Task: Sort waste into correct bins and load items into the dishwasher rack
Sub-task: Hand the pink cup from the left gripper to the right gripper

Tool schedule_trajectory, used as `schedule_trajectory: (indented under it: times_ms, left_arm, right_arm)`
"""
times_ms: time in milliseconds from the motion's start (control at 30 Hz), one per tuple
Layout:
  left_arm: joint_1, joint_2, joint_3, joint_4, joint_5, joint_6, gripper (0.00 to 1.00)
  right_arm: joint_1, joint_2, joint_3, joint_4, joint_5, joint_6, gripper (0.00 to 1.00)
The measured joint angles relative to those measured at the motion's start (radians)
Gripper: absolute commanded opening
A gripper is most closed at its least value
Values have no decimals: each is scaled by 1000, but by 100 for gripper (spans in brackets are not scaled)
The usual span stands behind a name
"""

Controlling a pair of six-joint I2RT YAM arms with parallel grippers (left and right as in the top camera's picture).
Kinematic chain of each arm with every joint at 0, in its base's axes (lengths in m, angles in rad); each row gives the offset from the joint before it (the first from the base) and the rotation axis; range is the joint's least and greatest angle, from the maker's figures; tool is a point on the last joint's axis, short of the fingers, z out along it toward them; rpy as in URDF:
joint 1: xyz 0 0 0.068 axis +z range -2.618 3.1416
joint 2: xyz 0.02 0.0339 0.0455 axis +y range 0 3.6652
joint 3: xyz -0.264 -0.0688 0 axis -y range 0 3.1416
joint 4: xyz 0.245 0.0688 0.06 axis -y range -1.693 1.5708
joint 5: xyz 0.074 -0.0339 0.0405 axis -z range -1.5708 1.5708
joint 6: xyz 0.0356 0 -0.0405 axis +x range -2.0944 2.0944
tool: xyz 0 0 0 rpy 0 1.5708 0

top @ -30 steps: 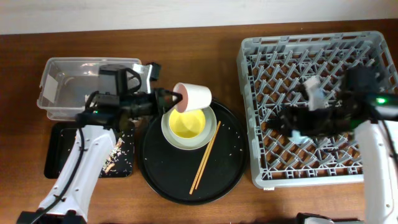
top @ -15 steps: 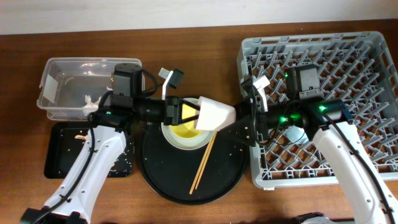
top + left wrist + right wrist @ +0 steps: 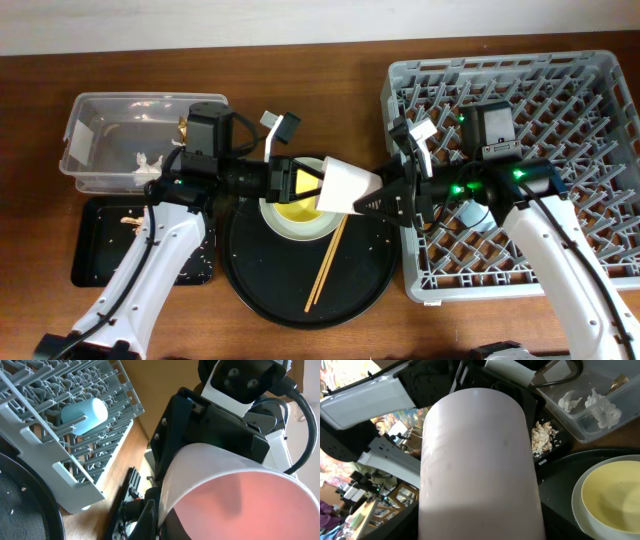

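Note:
Next, I open my left gripper and move it away before my right gripper takes the cup into the rack [image 3: 450, 245], because my left gripper is closed on the pink cup's rim [image 3: 323, 187].
The pink cup [image 3: 345, 188] hangs on its side over the yellow bowl [image 3: 290, 208], which sits on the grey-green plate [image 3: 268, 214]. My left gripper [image 3: 310, 185] is shut on the cup's rim [image 3: 240, 495]. My right gripper [image 3: 378, 192] has its fingers around the cup's base; the cup [image 3: 480, 460] fills its wrist view and hides the jaws. The chopsticks [image 3: 328, 255] lie on the round black tray. The blue cup [image 3: 470, 215] lies in the dishwasher rack [image 3: 600, 272]. Tissue [image 3: 145, 162] and the gold wrapper [image 3: 183, 125] lie in the clear tub [image 3: 75, 130]. Food scraps [image 3: 128, 216] lie in the shallow black tray [image 3: 90, 255].
The large round black tray [image 3: 370, 270] sits between the bins and the rack, with crumbs on it. The rack's near wall [image 3: 75, 490] is close beside the tray's right edge. Both arms meet over the tray's upper part.
My left gripper has carried the pink cup rightwards from above the bowl. My right arm has swung left out of the rack and now has its fingers around the cup's base.

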Motion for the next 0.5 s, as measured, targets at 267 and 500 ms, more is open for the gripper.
schedule_trajectory:
  times_ms: [267,500]
  left_arm:
    - [-2,0,0,-7,-48,10,43]
    - [50,-14,3,-378,-700,225,46]
  right_arm:
    - [1,0,0,-24,50,2,55]
    - [4,4,77,-277,662,66,51]
